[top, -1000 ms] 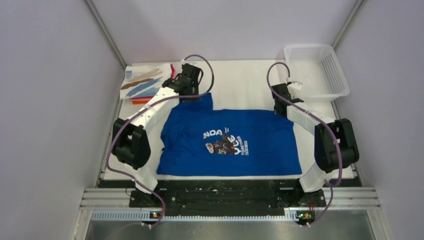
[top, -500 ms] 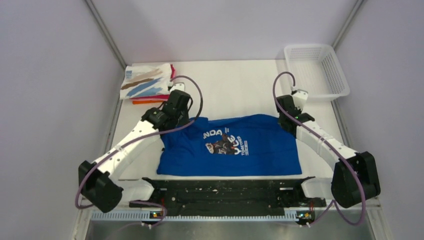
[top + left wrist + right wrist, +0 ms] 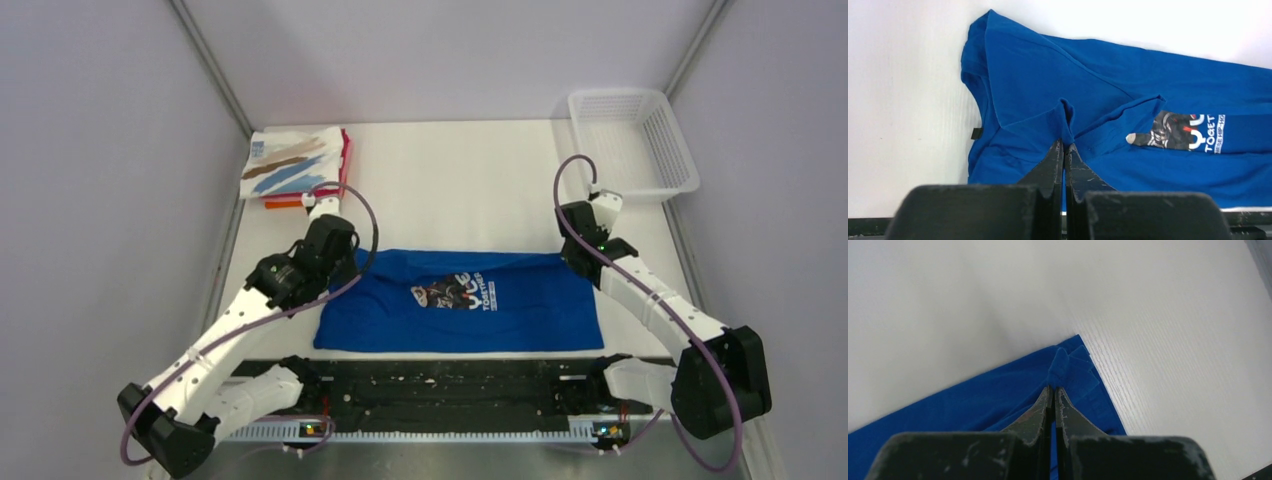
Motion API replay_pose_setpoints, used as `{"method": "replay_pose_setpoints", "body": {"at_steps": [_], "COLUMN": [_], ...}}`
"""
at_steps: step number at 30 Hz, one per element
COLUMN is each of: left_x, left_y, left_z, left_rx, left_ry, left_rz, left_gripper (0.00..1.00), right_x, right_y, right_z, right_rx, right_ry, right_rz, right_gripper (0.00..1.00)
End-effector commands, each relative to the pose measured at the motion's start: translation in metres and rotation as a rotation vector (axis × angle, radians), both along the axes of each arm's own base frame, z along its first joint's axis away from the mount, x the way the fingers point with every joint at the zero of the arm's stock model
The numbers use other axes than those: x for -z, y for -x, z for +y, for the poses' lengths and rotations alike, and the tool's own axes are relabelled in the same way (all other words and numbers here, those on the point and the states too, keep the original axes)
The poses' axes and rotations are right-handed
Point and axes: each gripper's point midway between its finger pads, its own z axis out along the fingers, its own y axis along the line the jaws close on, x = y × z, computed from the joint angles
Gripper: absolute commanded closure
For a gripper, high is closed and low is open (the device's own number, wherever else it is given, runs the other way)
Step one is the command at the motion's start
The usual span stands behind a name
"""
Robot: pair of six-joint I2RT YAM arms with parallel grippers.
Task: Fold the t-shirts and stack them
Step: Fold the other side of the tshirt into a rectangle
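My left gripper pinches the flap above the near part of the blue t-shirt, lying flat, and should go on pulling toward the t-shirt's near edge before it releases there.
The royal blue t-shirt with the panda print lies across the near middle of the table, its far part folded over towards me. My left gripper is shut on a pinch of the blue cloth at the shirt's left. My right gripper is shut on a pinch of blue cloth at the shirt's far right corner. A stack of folded t-shirts, white with brown and blue streaks on top, red and orange below, sits at the far left.
A white plastic mesh basket stands at the far right corner. Grey walls close in on both sides. A black rail runs along the near edge at the arm bases.
Both grippers have pulled the shirt's far edge towards me, folding it over the front. The print is now partly covered. Both arms have drawn back and risen.
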Motion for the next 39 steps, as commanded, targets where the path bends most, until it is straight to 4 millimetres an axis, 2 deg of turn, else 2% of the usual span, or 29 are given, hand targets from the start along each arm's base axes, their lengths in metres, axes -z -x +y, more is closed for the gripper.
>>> {"method": "replay_pose_setpoints", "body": {"at_steps": [1,7,14,15,17,18,19,22,25,27,28,29,30,34,37,39], "left_x": [0.002,0.043,0.077,0.081,0.089,0.093,0.096,0.103,0.107,0.105,0.102,0.096,0.089,0.053,0.029,0.021], "left_y": [0.02,0.042,0.056,0.059,0.066,0.07,0.075,0.089,0.103,0.107,0.106,0.104,0.101,0.083,0.063,0.051], "left_z": [-0.006,-0.003,-0.004,-0.002,0.003,0.005,0.005,-0.001,-0.008,-0.011,-0.013,-0.015,-0.018,-0.032,-0.038,-0.041], "left_rx": [0.018,-0.02,-0.054,-0.063,-0.088,-0.095,-0.095,-0.065,-0.018,0.003,0.012,0.025,0.038,0.104,0.118,0.106], "left_ry": [0.089,0.12,0.147,0.138,0.127,0.124,0.128,0.172,0.23,0.261,0.275,0.291,0.305,0.358,0.36,0.341], "left_rz": [0.015,0.11,0.191,0.207,0.241,0.26,0.278,0.326,0.358,0.352,0.34,0.32,0.294,0.181,0.093,0.074], "left_gripper": [1.0,1.0,1.0,1.0,1.0,0.95,0.89,0.76,0.56,0.47,0.43,0.39,0.37,0.27,0.16,0.1], "right_x": [-0.004,0.001,0.029,0.032,0.038,0.039,0.04,0.034,0.017,0.003,-0.005,-0.012,-0.019,-0.038,-0.04,-0.041], "right_y": [0.001,0.006,0.038,0.043,0.05,0.053,0.056,0.064,0.067,0.064,0.062,0.06,0.058,0.054,0.052,0.05], "right_z": [0.005,0.012,0.005,0.004,0.004,0.004,0.004,-0.003,-0.008,-0.008,-0.007,-0.006,-0.004,0.008,0.017,0.022], "right_rx": [-0.006,-0.037,0.041,0.049,0.054,0.053,0.056,0.081,0.099,0.097,0.092,0.079,0.06,-0.014,-0.074,-0.104], "right_ry": [-0.031,-0.039,-0.05,-0.057,-0.073,-0.081,-0.086,-0.084,-0.094,-0.12,-0.133,-0.146,-0.163,-0.232,-0.264,-0.271], "right_rz": [-0.031,-0.013,0.079,0.087,0.096,0.099,0.1,0.084,0.024,-0.039,-0.076,-0.11,-0.145,-0.249,-0.273,-0.28], "right_gripper": [1.0,1.0,0.99,0.94,0.74,0.64,0.59,0.46,0.31,0.23,0.17,0.04,0.02,0.01,0.01,0.01]}}
